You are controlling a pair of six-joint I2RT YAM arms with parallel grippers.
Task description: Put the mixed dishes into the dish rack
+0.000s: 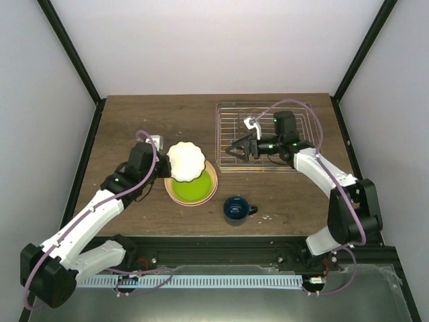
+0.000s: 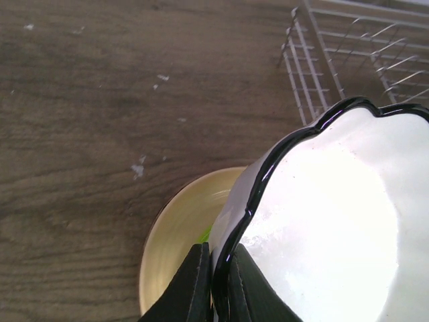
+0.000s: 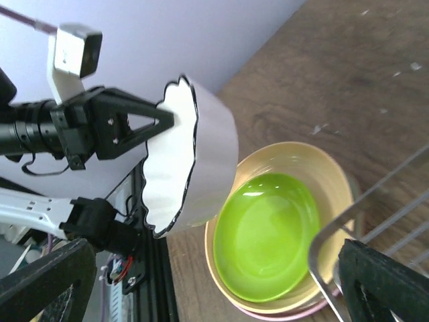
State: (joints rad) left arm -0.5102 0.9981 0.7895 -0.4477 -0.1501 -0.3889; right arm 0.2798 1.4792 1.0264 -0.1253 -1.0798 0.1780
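Observation:
The bowl's free side, opposite my left gripper, faces my right gripper's open fingers, so they should go on moving toward the white scalloped bowl until they straddle its rim.
My left gripper is shut on the rim of the white scalloped bowl and holds it tilted just above the stack. The left wrist view shows its fingers pinching the black-edged rim of the bowl. The stack is a lime green bowl inside an orange-yellow bowl, with a pink dish edge under them. The dark blue mug stands to the right of the stack. My right gripper is open and empty over the left edge of the silver dish rack.
The rack holds no dishes and its wire edge crosses the right wrist view. The rack's corner shows beyond the held bowl. Black frame posts and white walls enclose the wooden table.

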